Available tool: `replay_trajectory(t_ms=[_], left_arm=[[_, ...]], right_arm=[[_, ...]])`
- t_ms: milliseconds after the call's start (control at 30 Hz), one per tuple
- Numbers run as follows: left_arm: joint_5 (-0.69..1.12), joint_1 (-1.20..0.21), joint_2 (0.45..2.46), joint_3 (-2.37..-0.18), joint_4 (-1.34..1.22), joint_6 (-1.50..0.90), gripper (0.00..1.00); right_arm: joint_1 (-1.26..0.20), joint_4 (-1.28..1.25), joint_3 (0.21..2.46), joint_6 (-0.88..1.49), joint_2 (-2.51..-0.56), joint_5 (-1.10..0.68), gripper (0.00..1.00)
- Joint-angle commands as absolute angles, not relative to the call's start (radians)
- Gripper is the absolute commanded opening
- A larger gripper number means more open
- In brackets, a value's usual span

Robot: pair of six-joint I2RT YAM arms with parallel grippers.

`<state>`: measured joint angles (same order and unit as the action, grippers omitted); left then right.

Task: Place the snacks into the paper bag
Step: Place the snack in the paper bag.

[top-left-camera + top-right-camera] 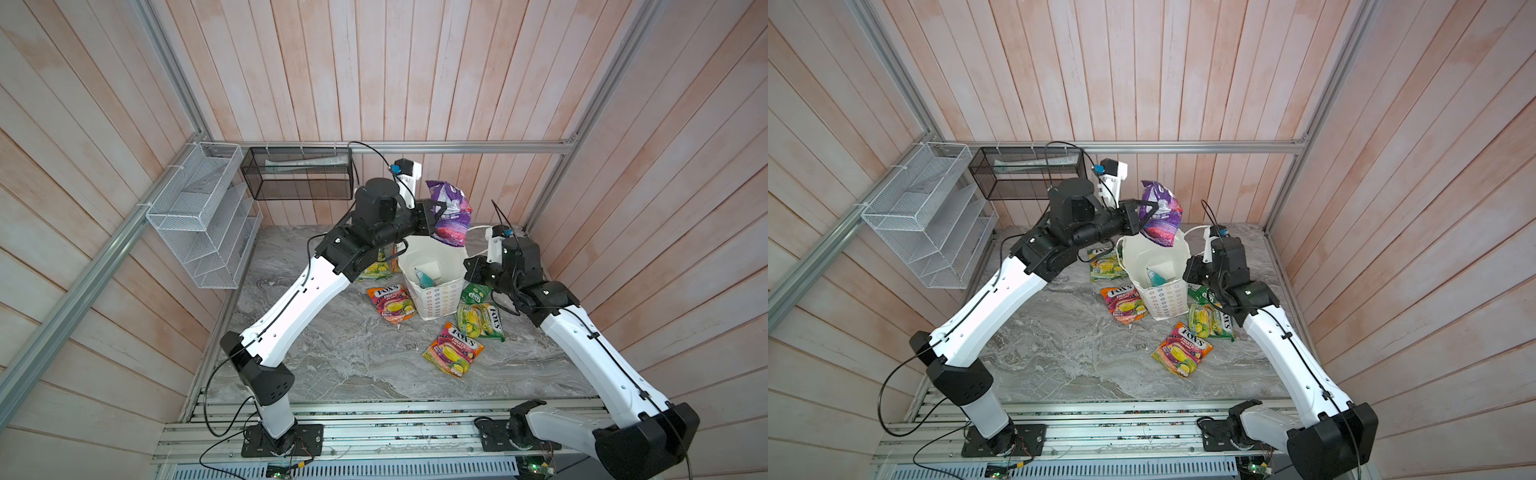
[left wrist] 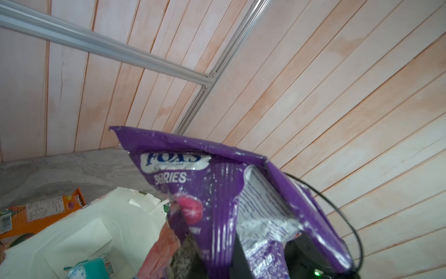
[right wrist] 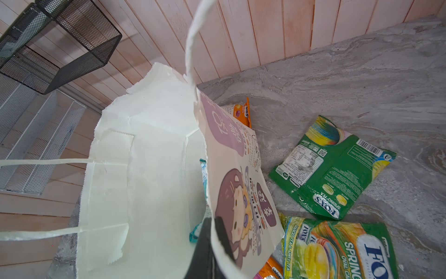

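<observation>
The paper bag's rim [image 1: 465, 267] is held open under the purple pouch by my right gripper, so my left gripper keeps lowering the pouch until it hangs inside the bag [image 1: 437, 260].
My left gripper [image 1: 437, 212] [image 1: 1143, 214] [image 2: 217, 253] is shut on a purple FOX'S pouch [image 1: 451, 216] [image 1: 1160, 216] [image 2: 205, 193] that hangs over the open mouth of the white paper bag [image 1: 440, 299] [image 1: 1165, 297] [image 2: 84, 229] [image 3: 144, 169]. My right gripper [image 1: 471, 266] [image 1: 1190, 270] [image 3: 212, 241] is shut on the bag's right wall at the rim. A teal pouch [image 1: 424, 278] [image 2: 96, 265] lies inside the bag. Around it on the table lie orange-pink snacks [image 1: 390, 303] [image 1: 453, 349], a yellow-green one [image 1: 480, 320] [image 3: 337, 248] and a green one [image 1: 476, 293] [image 3: 330, 166].
Another yellow-green pouch [image 1: 376, 270] lies behind the left forearm, and an orange pouch [image 3: 241, 112] behind the bag. A white wire rack [image 1: 203, 216] and a black mesh basket [image 1: 299, 172] hang on the back-left walls. Wood-panel walls enclose the marble table [image 1: 353, 357].
</observation>
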<state>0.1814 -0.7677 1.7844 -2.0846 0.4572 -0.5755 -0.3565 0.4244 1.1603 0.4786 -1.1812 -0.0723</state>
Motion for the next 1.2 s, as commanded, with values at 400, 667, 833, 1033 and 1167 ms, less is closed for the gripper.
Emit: replay_trajectory(t_ms=[400, 667, 833, 1033, 1167], left_arm=[[0.034, -0.781, 1.904, -1.999, 0.545, -0.571, 0.0], [-0.03, -0.781, 1.975, -2.021, 0.586, -0.547, 0.01], [-0.032, -0.782, 2.028, -2.065, 0.618, -0.543, 0.04], [-0.057, -0.784, 2.04, -2.065, 0.616, -0.541, 0.05], [-0.052, -0.784, 2.048, -2.075, 0.62, -0.54, 0.14]], right_arm=[[-0.351, 0.422, 1.165, 0.486, -1.16, -0.064, 0.0], [-0.353, 0.412, 1.167, 0.486, -1.169, -0.075, 0.0], [-0.353, 0.407, 1.163, 0.488, -1.169, -0.077, 0.0], [-0.352, 0.4, 1.164, 0.492, -1.17, -0.083, 0.0], [-0.353, 0.405, 1.169, 0.489, -1.172, -0.083, 0.0]])
